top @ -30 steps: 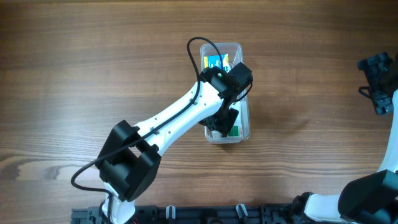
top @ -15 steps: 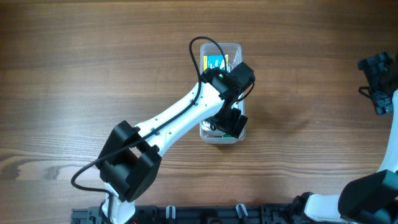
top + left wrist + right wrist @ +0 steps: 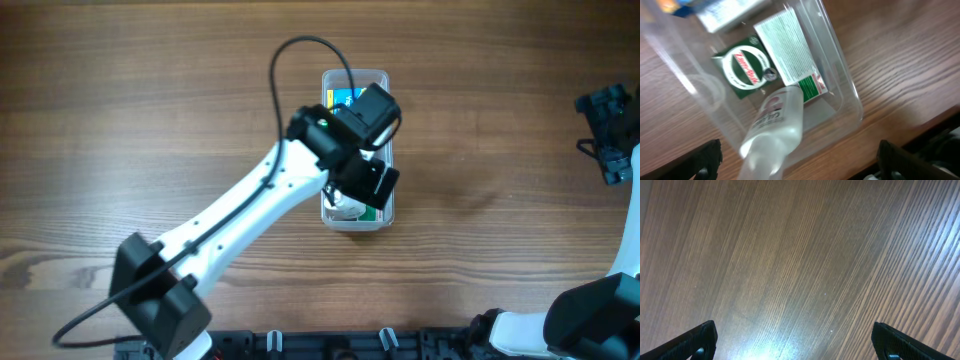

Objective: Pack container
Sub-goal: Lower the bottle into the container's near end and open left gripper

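Note:
The bottle leans at a slant in the container's near end, so my left gripper should grip it by the clear cap and settle it before moving off.
The container, a long clear tub, lies mid-table with my left gripper hovering over its near half. In the left wrist view the container holds a green box, a white-labelled box and a small white bottle lying slanted, its near end raised towards the camera. My left gripper is open, its fingers wide on either side of the bottle and apart from it. My right gripper stands open at the far right over bare wood, and between the tips of the right gripper there is nothing.
A blue and yellow box lies in the container's far end. The left arm's black cable loops above the tub. A black rail runs along the table's near edge.
My left gripper has opened and let go of the bottle, which now lies in the container. The left arm has swung left, and the tub's near end has shifted slightly left.

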Controlling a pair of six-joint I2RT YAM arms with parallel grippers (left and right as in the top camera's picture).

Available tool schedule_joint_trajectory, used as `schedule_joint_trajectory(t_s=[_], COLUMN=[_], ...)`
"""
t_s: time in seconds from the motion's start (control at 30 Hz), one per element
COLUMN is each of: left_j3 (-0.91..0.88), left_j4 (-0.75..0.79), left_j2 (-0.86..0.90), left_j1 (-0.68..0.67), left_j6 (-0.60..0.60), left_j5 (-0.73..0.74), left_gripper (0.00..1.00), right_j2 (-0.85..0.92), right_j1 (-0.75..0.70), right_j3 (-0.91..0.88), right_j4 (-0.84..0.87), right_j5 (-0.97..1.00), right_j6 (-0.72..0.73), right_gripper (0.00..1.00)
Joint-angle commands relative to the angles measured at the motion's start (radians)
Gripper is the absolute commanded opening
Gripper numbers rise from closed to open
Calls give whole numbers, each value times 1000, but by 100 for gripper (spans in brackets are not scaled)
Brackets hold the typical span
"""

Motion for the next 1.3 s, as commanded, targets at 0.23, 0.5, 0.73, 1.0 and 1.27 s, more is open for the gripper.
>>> schedule_joint_trajectory(t_s=[0.23,0.5,0.73,1.0,1.27], left_j3=[6,6,6,6,6], left_j4=[-176,-232,-223,-187,-166], left_j2=[-109,-108,-6,39,42], left_j1=[124,124,124,124,124], left_j6=[61,-134,-189,-211,-218], left_j5=[-39,128,172,217,217], left_gripper=[100,87,87,75,67], right_j2=[9,9,9,9,9], right_j1=[2,2,2,2,2], right_j3=[3,3,3,3,3], right_j4=[3,2,3,3,2], right_j5=[-2,-2,-2,-2,-2], right_j6=[20,21,21,20,20], right_gripper=[100,100,99,100,100])
